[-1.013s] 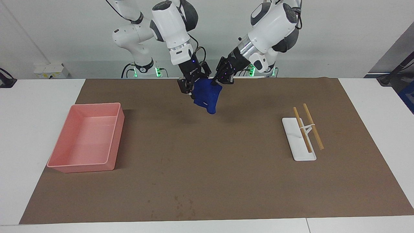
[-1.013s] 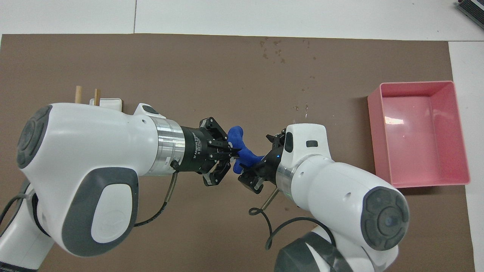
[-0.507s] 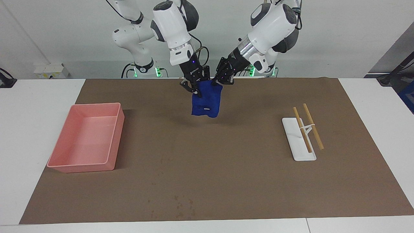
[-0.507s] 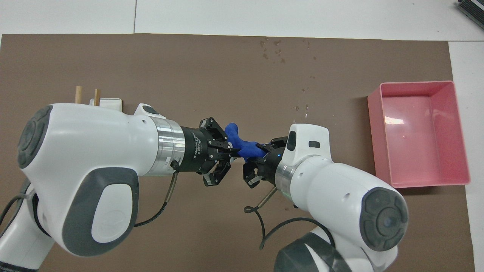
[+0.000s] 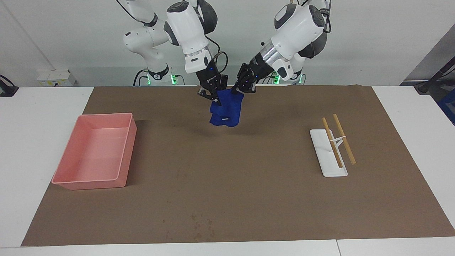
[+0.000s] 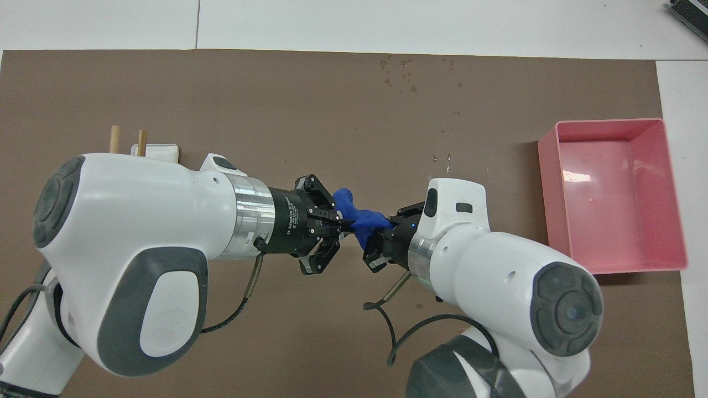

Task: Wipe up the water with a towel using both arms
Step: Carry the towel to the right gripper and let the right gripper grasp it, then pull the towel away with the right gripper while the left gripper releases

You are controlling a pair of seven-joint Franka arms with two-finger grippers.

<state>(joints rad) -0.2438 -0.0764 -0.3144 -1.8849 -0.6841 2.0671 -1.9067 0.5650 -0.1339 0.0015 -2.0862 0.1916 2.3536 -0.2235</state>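
Note:
With both grippers on the towel and water drops nearer the tray (image 6: 441, 160), my left gripper should release its corner (image 6: 343, 199) and back away before my right gripper wipes.
The small blue towel (image 5: 224, 112) hangs in the air over the brown mat near the robots' end, rumpled, its top edge stretched between both grippers. My left gripper (image 5: 237, 91) is shut on the upper corner toward the left arm's end. The other upper corner is pinched in my right gripper (image 5: 215, 99), also shut. In the overhead view the towel (image 6: 358, 216) shows as a short blue strip between the left gripper (image 6: 344, 224) and the right gripper (image 6: 381, 235). Water drops (image 6: 401, 72) dot the mat far from the robots; they also show as faint spots of water (image 5: 201, 227).
An empty pink tray (image 5: 89, 185) sits toward the right arm's end, also seen as the tray (image 6: 545, 188). A white holder with two wooden sticks (image 5: 328, 153) lies toward the left arm's end. More droplets (image 6: 445, 157) lie nearer the tray.
My right gripper has shut on the towel's free upper corner. The towel went from dangling off the left gripper to hanging between both.

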